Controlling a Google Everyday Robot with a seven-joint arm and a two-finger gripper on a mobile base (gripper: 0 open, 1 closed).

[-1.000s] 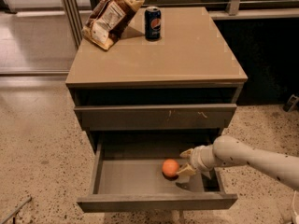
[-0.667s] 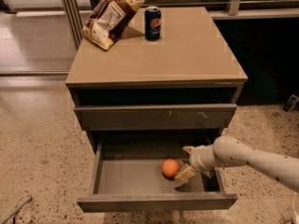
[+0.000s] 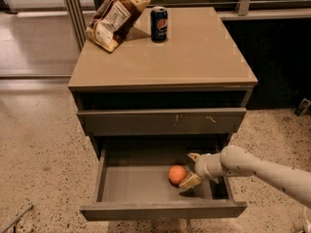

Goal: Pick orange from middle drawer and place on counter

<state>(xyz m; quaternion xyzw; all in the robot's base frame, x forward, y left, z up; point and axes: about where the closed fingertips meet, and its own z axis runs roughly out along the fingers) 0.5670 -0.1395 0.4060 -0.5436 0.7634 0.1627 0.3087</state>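
The orange's near side (image 3: 183, 174) is the only part of it my gripper's fingers reach, so I should move them farther around the orange's middle (image 3: 177, 174) and close them before I lift it to the counter.
The orange (image 3: 177, 174) lies on the flat grey floor of the open middle drawer (image 3: 131, 186), right of centre. My gripper (image 3: 191, 169) reaches into the drawer from the right on a white arm. It is open, with one finger (image 3: 193, 157) behind the orange and the other (image 3: 190, 181) in front, close against its right side. The orange sits just left of the fingertips and rests on the drawer floor. The tan counter (image 3: 194, 52) tops the cabinet above.
A crumpled chip bag (image 3: 114, 16) and a blue soda can (image 3: 159, 24) stand at the back of the counter. A shut drawer front with pale scratches (image 3: 160, 121) sits above the open drawer. Speckled floor (image 3: 39, 154) surrounds the cabinet.
Hardly anything differs. The gripper has edged slightly closer to the orange, which has stayed in place.
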